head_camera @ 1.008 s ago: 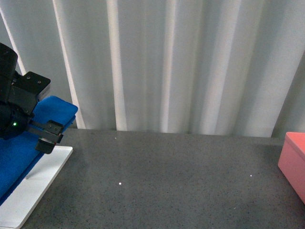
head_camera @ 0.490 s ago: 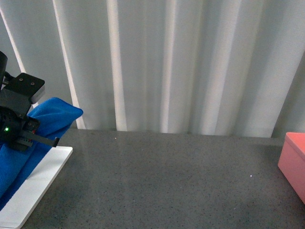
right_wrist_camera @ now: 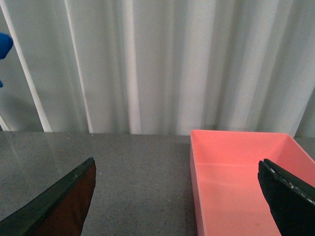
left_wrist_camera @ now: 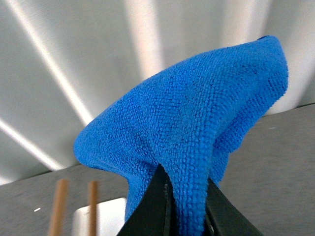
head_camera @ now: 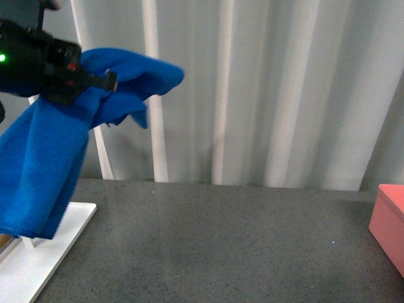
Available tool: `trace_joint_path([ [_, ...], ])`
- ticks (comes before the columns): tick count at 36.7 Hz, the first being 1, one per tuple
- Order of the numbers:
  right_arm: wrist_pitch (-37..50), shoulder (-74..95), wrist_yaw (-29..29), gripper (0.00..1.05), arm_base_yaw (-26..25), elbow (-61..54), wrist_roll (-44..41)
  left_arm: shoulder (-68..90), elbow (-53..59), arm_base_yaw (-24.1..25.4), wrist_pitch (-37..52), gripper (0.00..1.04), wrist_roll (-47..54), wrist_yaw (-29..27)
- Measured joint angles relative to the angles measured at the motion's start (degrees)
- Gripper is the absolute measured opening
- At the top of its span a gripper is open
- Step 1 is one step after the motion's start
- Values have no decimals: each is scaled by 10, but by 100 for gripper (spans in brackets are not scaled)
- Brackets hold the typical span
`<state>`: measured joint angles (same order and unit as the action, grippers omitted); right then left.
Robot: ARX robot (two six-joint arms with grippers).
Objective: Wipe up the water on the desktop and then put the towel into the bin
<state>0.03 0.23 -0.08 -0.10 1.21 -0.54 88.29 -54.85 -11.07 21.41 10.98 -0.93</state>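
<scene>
The blue towel will gather into loose folds when the robot's right gripper presses and wipes, since the towel's limp edge hangs down from the pinched fold.
My left gripper is high at the far left, shut on the blue towel. The towel hangs from it in a long fold, with its lower edge just above the white rack base. In the left wrist view, the two black fingers pinch a ridge of the towel. The dark grey desktop spreads below, and I make out no water on it. The pink bin stands at the right, empty. My right gripper is open above the desktop by the bin's near wall, holding nothing.
Wooden rods stand on the white base at the desktop's left end. A white pleated curtain runs along the desktop's far edge. In the front view, only a corner of the bin shows at the right edge.
My left gripper has risen from low beside the rack to high up, taking the towel with it. The towel now hangs in the air instead of lying over the rack.
</scene>
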Motion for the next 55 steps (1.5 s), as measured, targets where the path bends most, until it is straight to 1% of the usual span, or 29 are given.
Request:
trace_joint_path([
  [2, 0, 0, 0, 98, 0, 0, 0, -17, 6, -30, 12, 5, -36, 36],
  [6, 0, 0, 0, 98, 0, 0, 0, -24, 10, -79, 45, 5, -97, 65],
  [10, 0, 0, 0, 98, 0, 0, 0, -21, 9, -122, 62, 5, -130, 66],
  [14, 0, 0, 0, 98, 0, 0, 0, -4, 1, -172, 71, 5, -159, 54],
  [18, 0, 0, 0, 98, 0, 0, 0, 7, -6, -195, 71, 5, -158, 35],
  [19, 0, 0, 0, 98, 0, 0, 0, 10, -11, -203, 63, 5, -157, 20],
  [21, -1, 1, -5, 98, -1, 0, 0, 13, -14, -209, 59, 5, -156, 14],
  [24, -67, 72, -153, 98, -48, 28, -23, 13, -16, -209, 59, 5, -156, 11],
  [25, -64, 105, -194, 98, -61, 31, -28, 13, -17, -209, 59, 5, -155, 10],
  [26, -56, 133, -222, 98, -69, 32, -35, 13, -17, -209, 59, 5, -156, 9],
  [27, -29, 186, -265, 98, -79, 32, -42, 13, -17, -209, 59, 5, -155, 9],
  [29, 24, 259, -308, 98, -86, 31, -50, 13, -17, -209, 59, 5, -155, 11],
  [31, 82, 332, -338, 98, -84, 36, -55, 14, -17, -209, 59, 5, -155, 10],
  [33, 173, 449, -376, 98, -67, 51, -57, 14, -17, -209, 59, 5, -155, 10],
  [37, 259, 558, -388, 98, -30, 74, -46, 14, -18, -208, 59, 5, -156, 9],
  [44, 353, 676, -397, 98, 54, 112, -3, 14, -18, -209, 59, 5, -156, 10],
  [48, 408, 728, -406, 98, 114, 138, 32, 14, -17, -209, 59, 5, -155, 9],
  [50, 433, 753, -397, 98, 146, 156, 47, 14, -17, -209, 59, 5, -156, 9],
  [52, 444, 776, -373, 98, 168, 176, 56, 14, -17, -209, 59, 5, -156, 9],
  [55, 459, 808, -343, 98, 185, 204, 76, 14, -18, -209, 59, 5, -155, 9],
])
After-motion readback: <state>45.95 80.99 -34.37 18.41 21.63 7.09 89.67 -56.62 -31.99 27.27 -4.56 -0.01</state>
